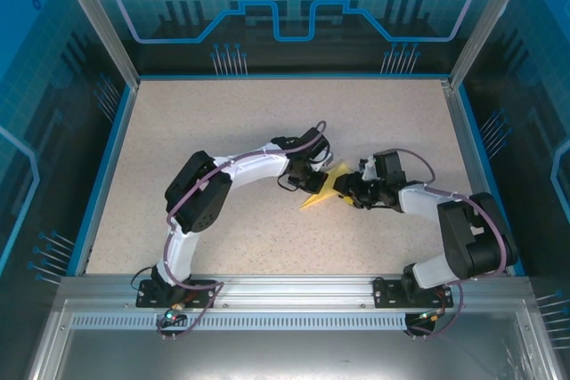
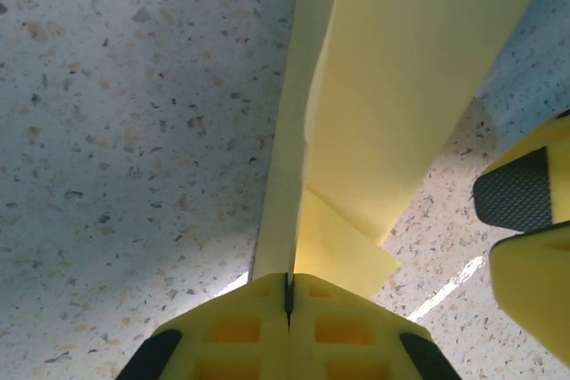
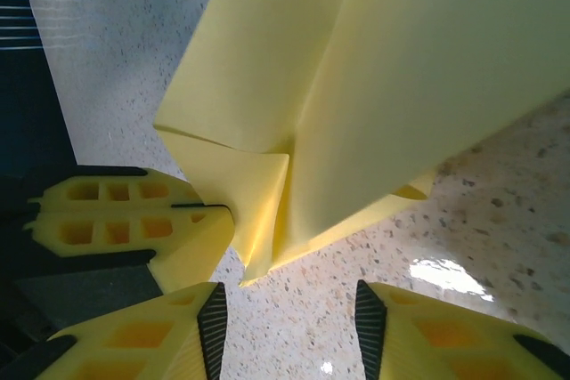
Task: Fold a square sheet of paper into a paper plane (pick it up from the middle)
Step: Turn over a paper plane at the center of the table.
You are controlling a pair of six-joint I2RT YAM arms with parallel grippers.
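Next, I pinch the paper plane (image 1: 326,186) with my right gripper before my left gripper lets go of it, because my left gripper is all that holds the plane up now.
The square sheet of paper is folded into a pale-yellow pointed paper plane (image 1: 322,190) and is held up above mid-table between my two grippers. My left gripper (image 1: 311,176) comes from the left, shut on the paper plane. In the left wrist view its jaws (image 2: 288,286) are pressed together on a thin folded edge of the plane (image 2: 410,77), whose layers fan out ahead. My right gripper (image 1: 353,193) is on the plane's right side. It stands open (image 3: 289,319) just short of the paper, with nothing between its fingers.
The speckled tabletop (image 1: 223,122) is ringed by a blue rim and aluminium frame posts (image 1: 93,20). The right gripper's fingers (image 2: 525,211) show at the right of the left wrist view. The left gripper (image 3: 134,220) shows at the left of the right wrist view.
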